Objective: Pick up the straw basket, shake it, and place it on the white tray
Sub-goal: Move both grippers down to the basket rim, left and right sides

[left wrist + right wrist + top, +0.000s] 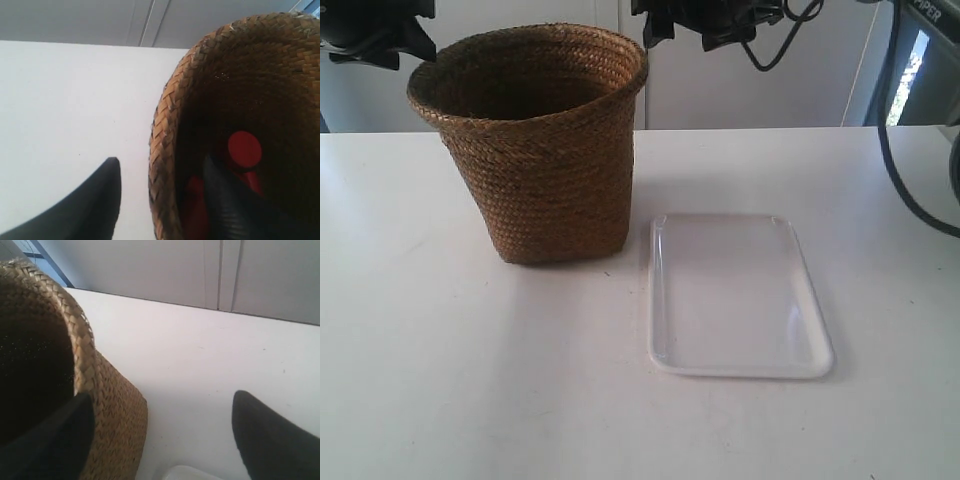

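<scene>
The straw basket's sides (555, 182) stand high above its bottom, so I expect the red objects to tumble around but stay inside when I shake the basket.
The straw basket (535, 150) stands upright on the white table, left of the white tray (735, 295), which lies flat and holds nothing. My left gripper (160, 160) is open and straddles the basket's rim (162, 150), one finger (95, 200) outside and one finger (235, 205) inside. Red objects (244, 148) lie at the basket's bottom. My right gripper (162, 395) is open too, one finger (55, 440) over the basket's mouth and the other finger (270, 440) over bare table. A tray corner (190, 472) shows below it. Both arms (380, 35) (710, 20) hang at the top edge of the exterior view.
Black cables (910, 150) hang at the far right of the exterior view. A pale wall with panel seams (740, 80) rises behind the table. The white tabletop (470, 380) stretches in front of the basket and tray.
</scene>
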`<state>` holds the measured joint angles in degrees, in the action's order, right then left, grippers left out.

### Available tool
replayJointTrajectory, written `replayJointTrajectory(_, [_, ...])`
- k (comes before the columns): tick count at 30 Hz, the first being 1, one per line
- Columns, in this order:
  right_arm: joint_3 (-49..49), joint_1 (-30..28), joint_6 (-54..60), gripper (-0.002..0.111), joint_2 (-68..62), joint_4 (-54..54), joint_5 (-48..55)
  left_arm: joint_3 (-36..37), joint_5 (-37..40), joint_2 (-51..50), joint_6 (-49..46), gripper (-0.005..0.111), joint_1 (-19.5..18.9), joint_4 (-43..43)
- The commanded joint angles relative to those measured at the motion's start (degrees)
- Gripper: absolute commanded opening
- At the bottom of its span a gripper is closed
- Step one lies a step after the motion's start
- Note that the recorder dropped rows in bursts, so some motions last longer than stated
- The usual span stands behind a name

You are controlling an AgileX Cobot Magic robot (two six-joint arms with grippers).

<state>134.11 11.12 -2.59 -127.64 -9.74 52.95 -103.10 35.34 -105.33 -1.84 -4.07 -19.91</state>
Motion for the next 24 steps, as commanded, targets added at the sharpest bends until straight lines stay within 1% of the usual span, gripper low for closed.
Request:
replayJointTrajectory(1, [0.6,1.3,-0.2,0.072,0.1,0.8,0.8,-0.4,0.8,-0.8,-0.4,0.055,0.2,-1.3])
replayJointTrajectory(9, [0.7,2.0,0.3,0.072,0.1,1.4,0.3,-0.4,0.4,-2.2,-0.5,0.055,0.2,-1.8])
replayJointTrajectory(12, [1.8,2.0,-0.8,0.072,0.2,3.7,-1.2,-0.4,-1.0,-2.2,-0.6,0.055,0.2,-1.8])
replayJointTrajectory(15, [4.0,2.0,-1.6,0.072,0.2,3.8,-3.1,-0.4,-1.9,-2.2,-0.7,0.055,0.2,-1.9])
replayJointTrajectory(21, [4.1,2.5,-1.2,0.072,-2.8,0.4,2.0,-0.4,-2.4,-3.4,-1.0,0.055,0.2,-3.2])
replayJointTrajectory(24, [4.1,3.4,-0.3,0.072,-3.7,0.2,1.8,-0.4,-1.3,-3.9,-1.0,0.055,0.2,-3.8])
